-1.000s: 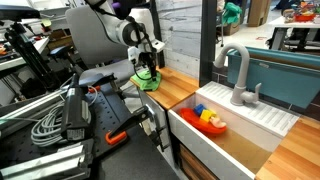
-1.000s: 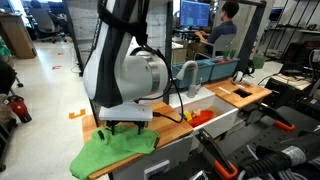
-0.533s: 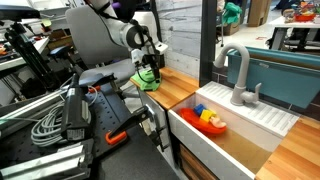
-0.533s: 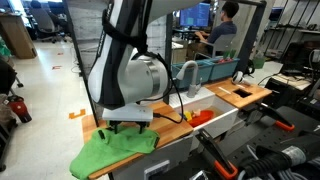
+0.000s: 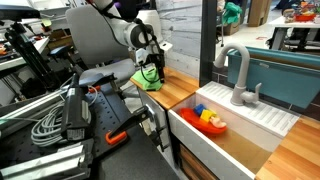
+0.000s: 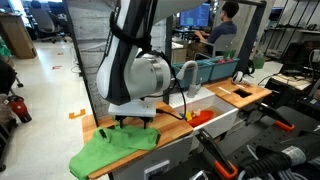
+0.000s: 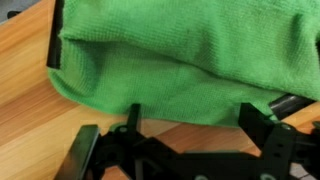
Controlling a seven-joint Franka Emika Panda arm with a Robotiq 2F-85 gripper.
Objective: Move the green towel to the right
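The gripper's open fingers are around only the green towel's edge (image 6: 156,136) and wood, so the robot should move further over the towel's folds (image 6: 130,138) and go down there before moving the towel.
The green towel (image 6: 108,152) lies crumpled on the wooden counter (image 6: 172,127) at its end, away from the sink. It also shows in an exterior view (image 5: 147,81) and fills the top of the wrist view (image 7: 180,50). My gripper (image 6: 135,121) hangs just above the towel's edge nearest the sink, seen also in an exterior view (image 5: 150,68). In the wrist view the gripper (image 7: 190,118) has its two black fingers spread wide, with the towel's folded edge and bare wood between them. It holds nothing.
A white sink (image 5: 235,135) with red, yellow and blue toys (image 5: 210,119) and a grey faucet (image 5: 238,75) lies further along the counter. Cables and equipment (image 5: 60,120) crowd the bench beside the robot. A person (image 6: 224,25) sits in the background.
My arm has shifted along the counter toward the sink. The towel has stayed in place.
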